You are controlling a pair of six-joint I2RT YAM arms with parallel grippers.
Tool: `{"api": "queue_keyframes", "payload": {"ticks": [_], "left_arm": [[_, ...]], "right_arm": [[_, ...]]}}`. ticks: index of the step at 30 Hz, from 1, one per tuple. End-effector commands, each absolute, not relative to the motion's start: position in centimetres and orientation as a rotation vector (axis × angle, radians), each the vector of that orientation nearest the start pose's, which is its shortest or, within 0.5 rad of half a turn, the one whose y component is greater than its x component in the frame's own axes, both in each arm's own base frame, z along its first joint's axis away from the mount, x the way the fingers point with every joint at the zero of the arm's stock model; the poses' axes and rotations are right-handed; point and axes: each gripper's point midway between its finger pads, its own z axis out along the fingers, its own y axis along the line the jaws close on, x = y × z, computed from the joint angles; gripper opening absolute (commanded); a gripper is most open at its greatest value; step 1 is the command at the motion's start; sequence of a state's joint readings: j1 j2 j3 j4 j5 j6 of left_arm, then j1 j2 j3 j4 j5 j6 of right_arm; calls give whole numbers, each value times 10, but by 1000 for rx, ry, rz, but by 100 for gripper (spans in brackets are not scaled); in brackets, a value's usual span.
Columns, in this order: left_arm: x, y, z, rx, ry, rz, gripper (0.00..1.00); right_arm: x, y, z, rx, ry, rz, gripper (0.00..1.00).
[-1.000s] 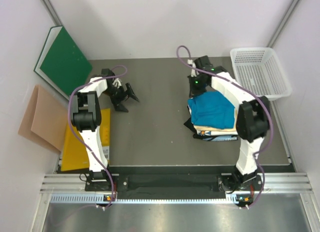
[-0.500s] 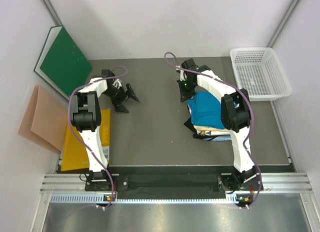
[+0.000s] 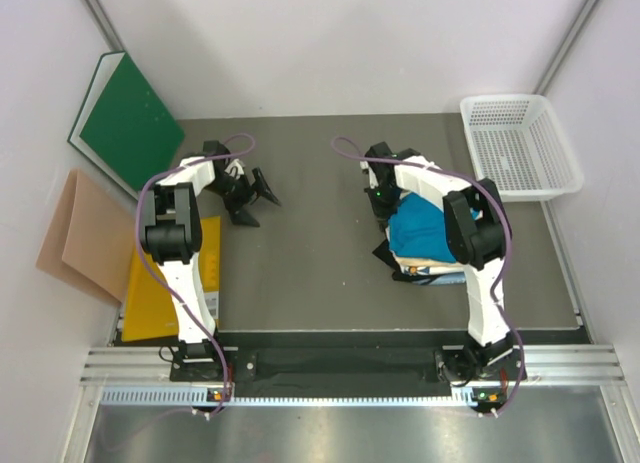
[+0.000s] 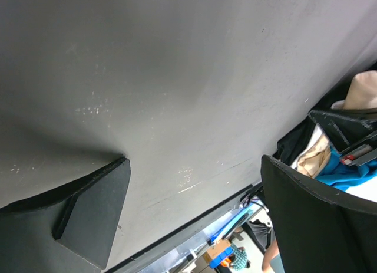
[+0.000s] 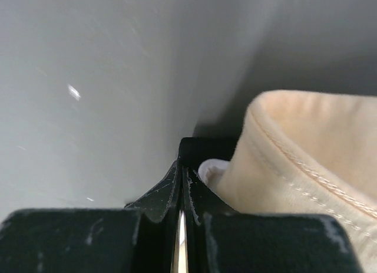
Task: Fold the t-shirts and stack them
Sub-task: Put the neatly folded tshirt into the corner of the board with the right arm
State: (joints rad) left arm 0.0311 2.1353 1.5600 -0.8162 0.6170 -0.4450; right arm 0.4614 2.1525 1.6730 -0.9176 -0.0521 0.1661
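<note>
My right gripper is low at the stack's edge [image 3: 391,237] with its fingers shut, and the table beyond the stack is open. It should keep sliding the stack until the stack gets to the table's corner [image 3: 562,305].
The t-shirts lie in a stack at the right of the table. The teal-blue shirt [image 3: 425,226] is on top, the cream-tan shirt [image 3: 432,255] is under it, and dark cloth [image 3: 384,251] pokes out at the left. My right gripper [image 3: 380,198] is at the stack's far-left edge. In the right wrist view its fingers [image 5: 181,162] are pressed shut, low on the table, with a cream-tan fold [image 5: 306,149] just to their right; nothing shows between them. My left gripper [image 3: 252,195] is open and empty over bare table [image 4: 194,161]. The stack also shows in the left wrist view [image 4: 353,176].
A white mesh basket [image 3: 520,143] stands at the back right. A green board [image 3: 130,118] leans at the back left. A tan-pink paper sheet [image 3: 85,233] and a yellow envelope [image 3: 160,283] lie along the left edge.
My right gripper has swung from the stack's far side to its left edge and come down. Less of the teal shirt now shows. The left arm has not moved.
</note>
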Motion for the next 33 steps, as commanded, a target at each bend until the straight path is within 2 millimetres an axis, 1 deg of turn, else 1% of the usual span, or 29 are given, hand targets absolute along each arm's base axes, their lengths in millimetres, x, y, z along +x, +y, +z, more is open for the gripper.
{"api": "queue_keyframes", "payload": {"ticks": [1,3,4,5,6,7,8,10,14,16,20,21,24,25,26,29,33], "left_arm": [[392,-89,1,-590,2951,-796,99],[390,-90,0,-586,2956,-796,99],[390,-89,0,-589,2956,-796,99],[389,-90,-1,-589,2960,-793,99],[388,-90,-1,-589,2960,-796,99],[388,-90,-2,-589,2961,-798,99],[388,-91,-2,-588,2963,-798,99],[389,-90,-1,-588,2960,-798,99],[390,-92,-1,-581,2957,-801,99],[389,-92,-1,-582,2958,-803,99],[389,-92,0,-581,2958,-801,99],[390,-92,0,-582,2955,-801,99],[390,-93,1,-583,2954,-804,99],[390,-93,1,-582,2952,-806,99],[391,-93,2,-581,2951,-804,99],[391,-94,3,-575,2949,-804,99],[392,-93,3,-572,2951,-799,99]], "right_arm": [[316,139,27,-451,3070,-173,0],[310,124,24,-408,3084,-238,0],[303,117,23,-390,3098,-263,0],[301,108,23,-333,3106,-290,0],[299,102,22,-299,3116,-297,0],[292,95,21,-271,3130,-307,0],[292,87,21,-204,3137,-307,0],[287,76,24,-150,3134,-321,0],[285,40,30,-6,3113,-428,0],[279,25,31,30,3119,-478,0],[264,-11,32,133,3125,-582,0],[257,-18,32,148,3129,-610,0],[250,-34,35,239,3121,-626,0],[247,-43,38,270,3103,-688,0],[246,-48,39,324,3097,-684,0],[244,-59,43,395,3072,-714,0],[247,-60,45,393,3070,-706,0]]}}
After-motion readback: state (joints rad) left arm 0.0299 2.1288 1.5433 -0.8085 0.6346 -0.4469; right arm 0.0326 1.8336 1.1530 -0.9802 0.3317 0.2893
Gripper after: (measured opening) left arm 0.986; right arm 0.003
